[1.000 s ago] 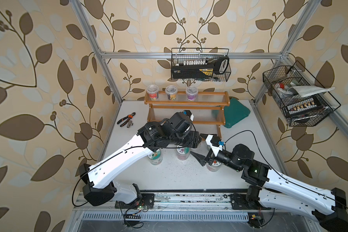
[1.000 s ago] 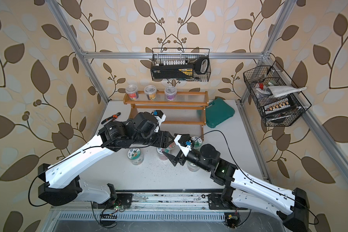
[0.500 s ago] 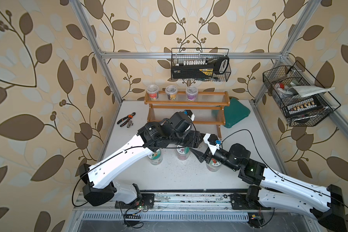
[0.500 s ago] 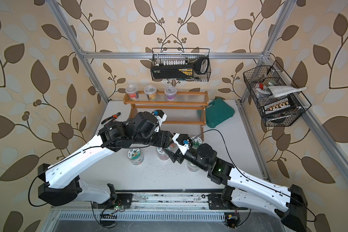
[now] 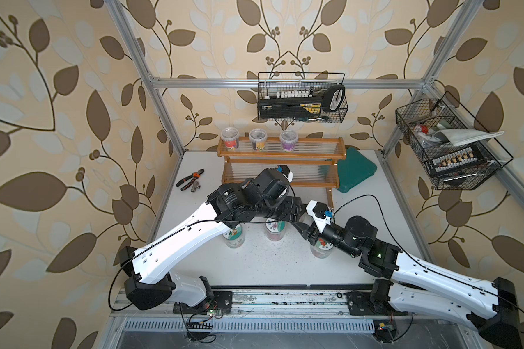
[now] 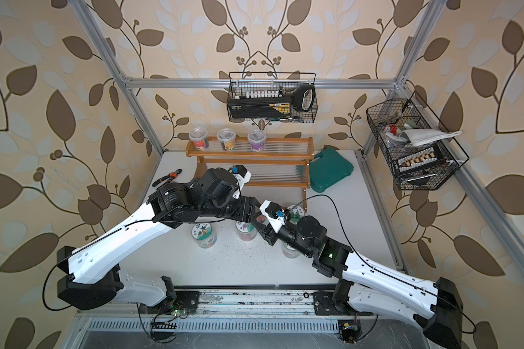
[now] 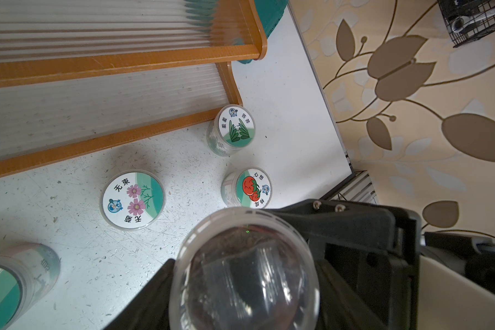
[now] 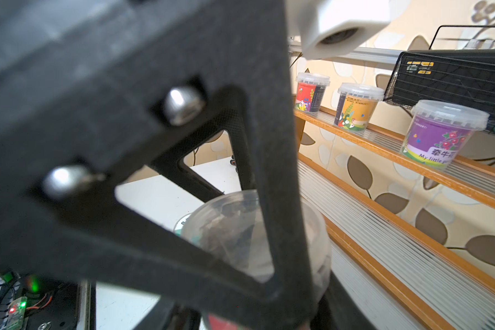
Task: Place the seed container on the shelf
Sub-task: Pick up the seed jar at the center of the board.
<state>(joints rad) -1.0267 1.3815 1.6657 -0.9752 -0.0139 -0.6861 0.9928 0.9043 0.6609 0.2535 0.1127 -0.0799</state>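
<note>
Both my grippers are on the seed container (image 6: 260,218). Next, my left gripper lets go and moves away before my right gripper takes it to the top level's empty end (image 5: 323,147).
A clear lidded seed container (image 7: 246,271) hangs above the table with my left gripper (image 7: 246,288) shut on it. My right gripper (image 8: 257,308) has come in from the opposite side. Its dark jaws lie against the same container (image 8: 255,237), low on its body. In both top views the two grippers (image 5: 300,211) (image 6: 262,225) meet just in front of the shelf (image 5: 282,155), and only a bit of the container's red label (image 6: 259,218) shows. The shelf's top tier carries three containers (image 5: 257,139). Its lower ribbed tiers (image 7: 97,94) are bare.
Several lidded jars stand on the white table under and near the arms (image 5: 234,237) (image 5: 275,231) (image 5: 321,249) (image 6: 295,211). Pliers (image 5: 191,179) lie at the back left and a green case (image 5: 356,170) sits beside the shelf. Black wire baskets (image 5: 300,99) (image 5: 448,154) hang on the frame.
My right gripper slid left up to the left gripper and its wide-open jaws closed in round the held container. The left arm stayed still.
</note>
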